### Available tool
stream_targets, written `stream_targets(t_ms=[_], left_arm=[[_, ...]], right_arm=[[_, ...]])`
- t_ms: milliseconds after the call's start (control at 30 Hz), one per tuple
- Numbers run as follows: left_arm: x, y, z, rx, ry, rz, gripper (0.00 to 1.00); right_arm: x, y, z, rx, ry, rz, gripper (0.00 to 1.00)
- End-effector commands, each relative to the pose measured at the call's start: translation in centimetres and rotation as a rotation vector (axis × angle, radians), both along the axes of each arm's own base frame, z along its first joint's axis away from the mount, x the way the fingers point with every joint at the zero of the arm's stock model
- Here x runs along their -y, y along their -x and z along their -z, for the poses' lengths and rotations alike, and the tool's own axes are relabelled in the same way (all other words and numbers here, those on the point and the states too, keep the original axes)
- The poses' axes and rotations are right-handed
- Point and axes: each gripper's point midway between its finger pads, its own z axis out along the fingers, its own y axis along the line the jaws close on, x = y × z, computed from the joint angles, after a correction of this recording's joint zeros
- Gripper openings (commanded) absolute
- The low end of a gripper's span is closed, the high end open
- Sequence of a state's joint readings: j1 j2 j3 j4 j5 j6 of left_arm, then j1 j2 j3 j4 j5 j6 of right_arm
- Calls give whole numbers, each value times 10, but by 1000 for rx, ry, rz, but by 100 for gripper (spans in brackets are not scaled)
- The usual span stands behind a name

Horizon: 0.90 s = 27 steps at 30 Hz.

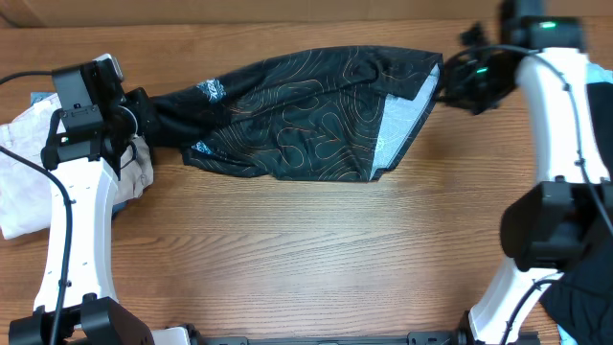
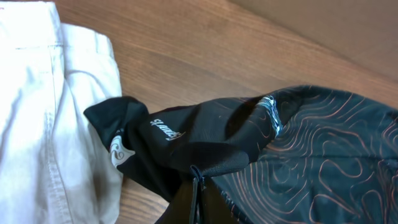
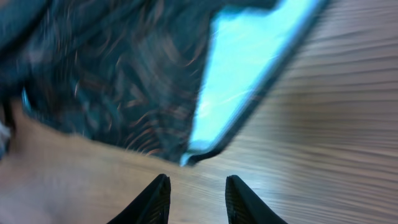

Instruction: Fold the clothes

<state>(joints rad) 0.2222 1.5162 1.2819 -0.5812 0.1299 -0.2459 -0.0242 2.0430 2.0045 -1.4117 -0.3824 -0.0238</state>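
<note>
I should have my left gripper, which is holding the garment's bunched edge, wait to lift. The garment's pale end (image 1: 396,125) lies free, and my right gripper should grip that pale end first.
The clothes (image 1: 297,115) are a thin black garment with orange contour lines, spread across the back of the table. Its pale inner side (image 1: 397,125) shows at the right end. My left gripper (image 1: 144,120) is at the garment's left end. In the left wrist view, the left gripper (image 2: 198,180) is shut on a bunched black edge of the clothes (image 2: 323,137). My right gripper (image 1: 450,84) is just off the right end. The right wrist view is blurred. There the right gripper (image 3: 198,183) is open and empty above bare wood, short of the clothes (image 3: 112,74).
Beige trousers (image 1: 29,163) lie crumpled at the left edge, under and beside the left arm, and touch the garment's left end (image 2: 43,112). Some dark fabric (image 1: 579,307) shows at the front right corner. Bare wooden table (image 1: 316,259) fills the front half.
</note>
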Motion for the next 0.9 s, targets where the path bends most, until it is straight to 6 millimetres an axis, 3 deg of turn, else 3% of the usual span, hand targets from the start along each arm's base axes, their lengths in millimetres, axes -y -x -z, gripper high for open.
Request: stream_targets(t_ms=[0,233,367,600,867], left_arm=[[-2,0,-4,-2,-36,23,4],[-1,2,-2,-13,-33,24,4],[-1,4,0,-23,-30,24,4],[0,5,0,-28,-27,26,4],[0,5,0,-28,-27,26,4]], right_arm=[[-37,22,22,-56,14,-71,33],[-85,62,101,-165,28,-162,33],[-86,65,136,-161,82,-83,29],[-86,63,162,-120,68,-51,29],[-94,45,158,-41,29,-54,29]])
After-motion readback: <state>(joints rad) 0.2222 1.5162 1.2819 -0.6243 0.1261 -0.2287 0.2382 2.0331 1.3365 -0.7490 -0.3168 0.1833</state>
